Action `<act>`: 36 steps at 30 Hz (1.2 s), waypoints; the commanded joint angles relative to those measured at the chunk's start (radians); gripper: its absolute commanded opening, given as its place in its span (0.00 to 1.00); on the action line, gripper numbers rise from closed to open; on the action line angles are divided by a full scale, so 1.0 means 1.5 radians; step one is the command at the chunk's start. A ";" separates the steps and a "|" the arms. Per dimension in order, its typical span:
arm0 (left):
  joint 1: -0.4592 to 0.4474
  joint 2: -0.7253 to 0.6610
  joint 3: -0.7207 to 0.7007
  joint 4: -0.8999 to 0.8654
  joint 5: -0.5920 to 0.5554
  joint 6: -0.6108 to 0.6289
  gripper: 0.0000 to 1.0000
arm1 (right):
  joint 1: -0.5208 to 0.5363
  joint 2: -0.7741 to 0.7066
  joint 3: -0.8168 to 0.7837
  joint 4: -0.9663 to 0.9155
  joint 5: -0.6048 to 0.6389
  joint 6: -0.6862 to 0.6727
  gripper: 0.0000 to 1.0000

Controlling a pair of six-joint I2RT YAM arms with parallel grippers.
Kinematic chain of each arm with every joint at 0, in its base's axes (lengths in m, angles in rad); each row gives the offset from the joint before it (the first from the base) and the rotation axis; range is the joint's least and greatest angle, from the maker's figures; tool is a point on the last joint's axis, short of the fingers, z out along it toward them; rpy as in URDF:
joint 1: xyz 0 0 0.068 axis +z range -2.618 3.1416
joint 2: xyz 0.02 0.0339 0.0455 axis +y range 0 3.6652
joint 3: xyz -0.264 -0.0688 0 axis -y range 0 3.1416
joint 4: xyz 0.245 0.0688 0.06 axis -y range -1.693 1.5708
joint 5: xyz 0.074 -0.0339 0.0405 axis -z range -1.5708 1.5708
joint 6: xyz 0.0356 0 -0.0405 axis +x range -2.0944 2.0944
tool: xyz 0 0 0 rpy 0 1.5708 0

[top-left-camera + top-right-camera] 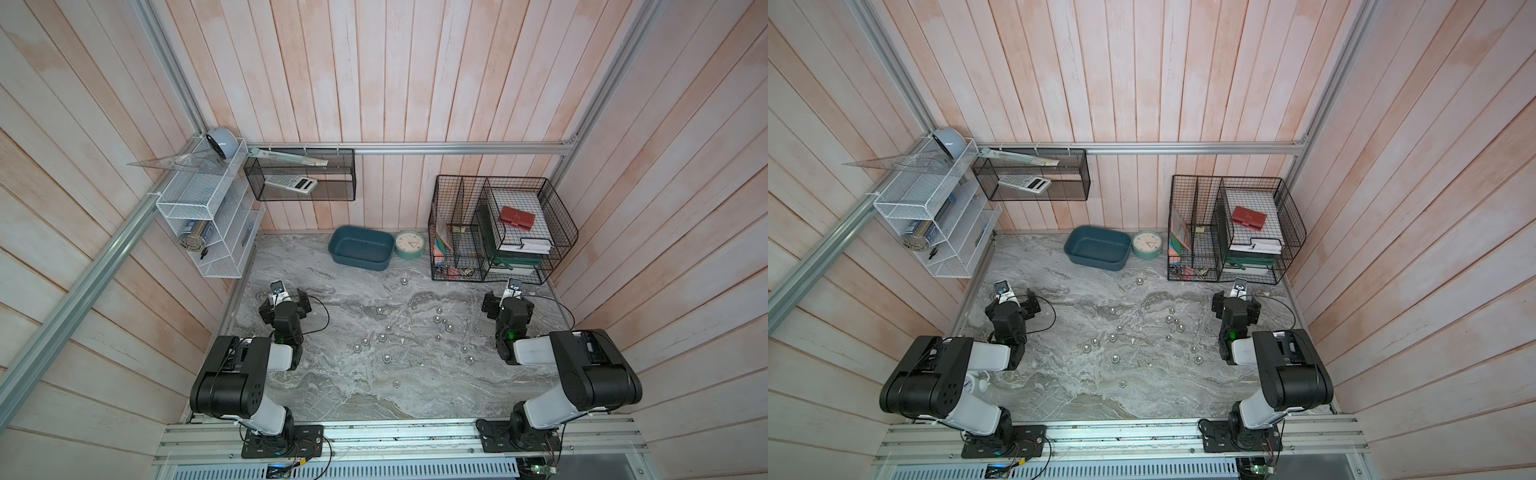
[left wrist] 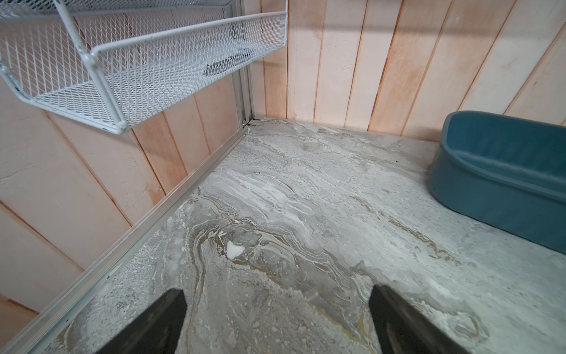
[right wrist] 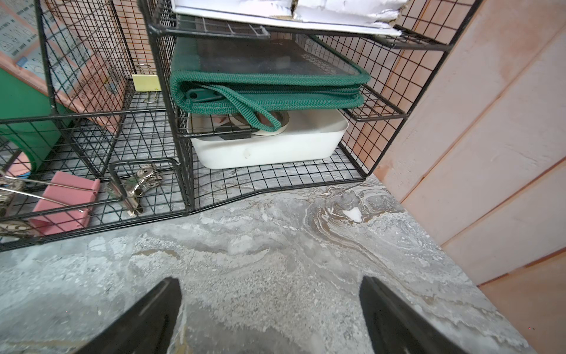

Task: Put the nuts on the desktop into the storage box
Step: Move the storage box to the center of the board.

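Note:
My left gripper is to take hold of the storage box's near end [image 1: 332, 242] and pull it toward my base first, because the teal storage box stands at the back wall, away from the nuts.
Several small shiny silver nuts [image 1: 386, 358] [image 1: 1115, 358] lie scattered over the middle of the grey marble desktop [image 1: 332, 390] in both top views; one lone nut [image 1: 402, 282] sits nearer the back. The teal storage box [image 1: 353, 262] [image 1: 1092, 262] stands at the back wall, and its end shows in the left wrist view [image 2: 502, 199]. My left gripper [image 1: 286, 297] [image 2: 277, 292] hovers open over bare desktop at the left, short of the box. At the right, my right gripper [image 1: 505, 297] [image 3: 269, 281] is open over bare desktop. Neither wrist view shows a nut.
A mint-green clock [image 1: 409, 244] stands right of the box. The black wire organiser [image 1: 461, 266] [image 3: 275, 180], holding folders and clips, fills the back right corner just ahead of my right gripper. A white mesh shelf [image 1: 208, 216] [image 2: 122, 76] overhangs the left edge. Plank walls close in on three sides.

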 commanded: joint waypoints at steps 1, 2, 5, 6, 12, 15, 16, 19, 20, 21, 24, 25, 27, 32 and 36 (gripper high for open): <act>0.003 0.005 0.014 0.015 -0.003 -0.004 1.00 | -0.004 0.008 0.012 0.013 0.013 0.009 0.98; 0.003 0.006 0.014 0.016 -0.003 -0.004 1.00 | -0.004 0.008 0.012 0.013 0.013 0.008 0.98; 0.003 0.006 0.014 0.015 -0.003 -0.004 1.00 | -0.004 0.008 0.012 0.013 0.013 0.008 0.98; 0.004 0.007 0.014 0.015 -0.003 -0.004 1.00 | -0.003 0.008 0.012 0.013 0.013 0.009 0.98; 0.004 -0.016 -0.015 0.052 -0.028 -0.013 1.00 | -0.004 0.007 0.010 0.019 0.014 0.007 0.98; -0.002 -0.046 -0.035 0.067 -0.033 -0.001 1.00 | 0.004 -0.043 -0.012 0.018 0.012 -0.001 0.98; -0.013 -0.078 -0.029 0.029 -0.060 0.000 1.00 | 0.013 -0.067 -0.020 0.021 0.026 -0.009 0.98; -0.013 -0.174 0.004 -0.105 -0.101 -0.017 1.00 | 0.024 -0.172 -0.020 -0.057 0.063 -0.011 0.98; -0.012 -0.197 0.016 -0.138 -0.112 -0.024 1.00 | 0.023 -0.206 -0.018 -0.080 0.067 0.000 0.98; -0.011 -0.225 0.032 -0.182 -0.120 -0.032 1.00 | 0.022 -0.244 -0.015 -0.104 0.081 0.027 0.98; -0.005 -0.295 0.097 -0.344 -0.113 -0.117 1.00 | 0.015 -0.351 0.018 -0.230 0.121 0.162 0.98; -0.004 -0.315 0.128 -0.418 -0.111 -0.158 1.00 | 0.010 -0.383 0.043 -0.295 0.113 0.197 0.98; -0.001 -0.352 0.191 -0.566 -0.100 -0.238 1.00 | -0.004 -0.428 0.096 -0.418 0.052 0.236 0.98; 0.012 -0.363 0.299 -0.745 0.005 -0.287 1.00 | -0.016 -0.441 0.226 -0.651 -0.023 0.292 0.98; 0.011 -0.326 0.360 -0.838 0.065 -0.322 1.00 | -0.015 -0.404 0.296 -0.750 -0.136 0.303 0.98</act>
